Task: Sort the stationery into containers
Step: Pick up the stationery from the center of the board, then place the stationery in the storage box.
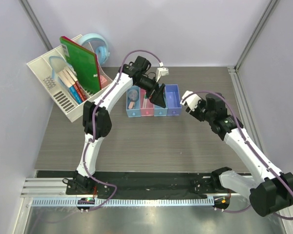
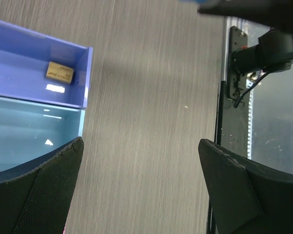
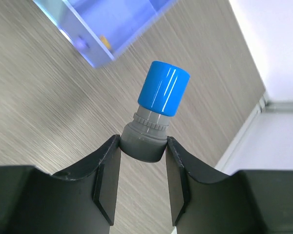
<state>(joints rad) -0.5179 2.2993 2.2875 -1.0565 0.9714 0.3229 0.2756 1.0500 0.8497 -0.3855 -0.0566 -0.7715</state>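
My left gripper needs to keep its fingers open until the cap sits inside them and then close, because the cylinder's blue cap sticks out free of my right gripper.
The four joined containers stand in a row at mid-table. My left gripper hangs open over the blue bin, nothing between its fingers. Its wrist view shows the violet-blue bin holding a small tan block, with the blue bin beside it. My right gripper hovers just right of the row, shut on the grey base of a blue-grey stubby cylinder, blue cap pointing away. The violet-blue bin's corner lies ahead of it. A pink eraser lies in the light-blue bin.
A white slotted organizer with a green book stands at the back left, a pair of light-blue headphones behind it. Metal frame posts rise at both back corners. A black rail runs along the table's near edge.
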